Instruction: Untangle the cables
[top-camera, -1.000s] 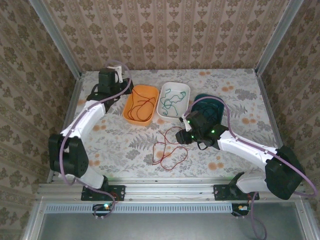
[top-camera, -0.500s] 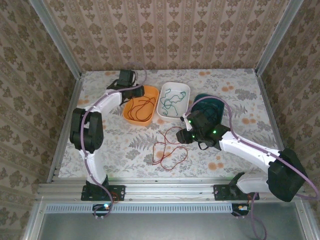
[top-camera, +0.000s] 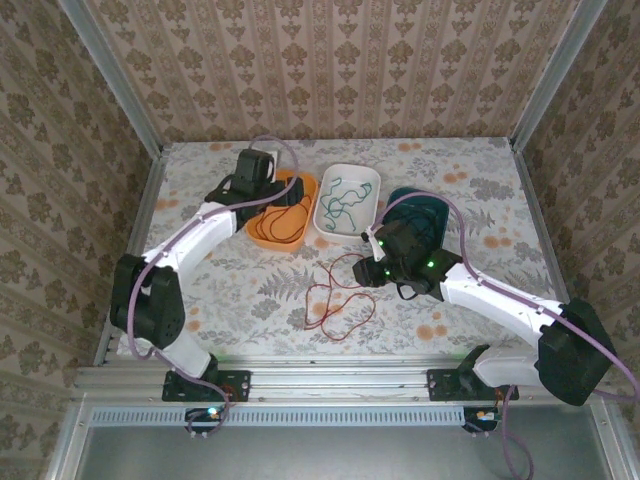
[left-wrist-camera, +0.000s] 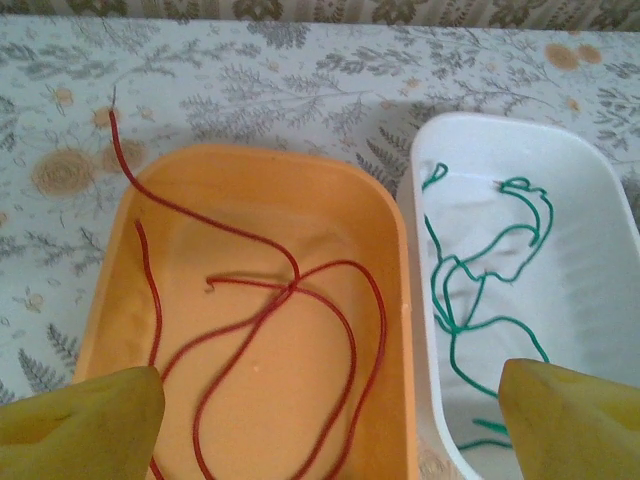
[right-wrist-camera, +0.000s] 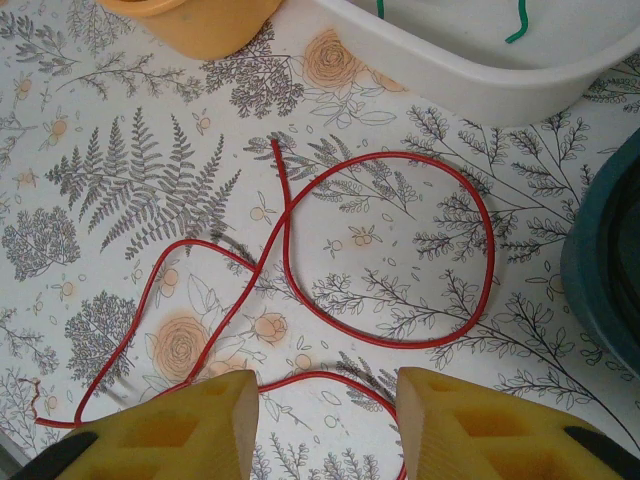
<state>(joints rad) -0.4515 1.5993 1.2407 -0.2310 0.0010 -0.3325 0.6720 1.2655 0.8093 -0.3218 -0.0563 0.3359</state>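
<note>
The loose red cable's straight stretch (top-camera: 327, 302) lies clear of my right gripper, so my open left gripper should keep going to that stretch and close there.
Two red cables (left-wrist-camera: 290, 290) lie looped inside the orange bin (left-wrist-camera: 260, 160), one end trailing over its far-left rim. A green cable (left-wrist-camera: 454, 330) is curled in the white bin (left-wrist-camera: 560, 140) beside it. My left gripper (left-wrist-camera: 325, 425) hangs open and wide over the orange bin, holding nothing; from above the left gripper (top-camera: 283, 192) is at the bin's far end. Another red cable (right-wrist-camera: 391, 343) sprawls in loops on the tabletop (top-camera: 333, 300). My right gripper (right-wrist-camera: 325, 430) hovers open just above it, and one strand runs across the gap between the fingers (right-wrist-camera: 180, 430).
The orange bin (top-camera: 262, 238), white bin (top-camera: 372, 180) and a dark teal bin (top-camera: 425, 207) stand in a row at mid-table; my right arm crosses the teal one. The teal bin's wall (right-wrist-camera: 605, 270) is close to the right of my right gripper. Patterned walls enclose the table.
The left arm swung from the back-left corner to above the orange bin, and its jaws now stand wide apart. The right arm and the cable on the table stayed put.
</note>
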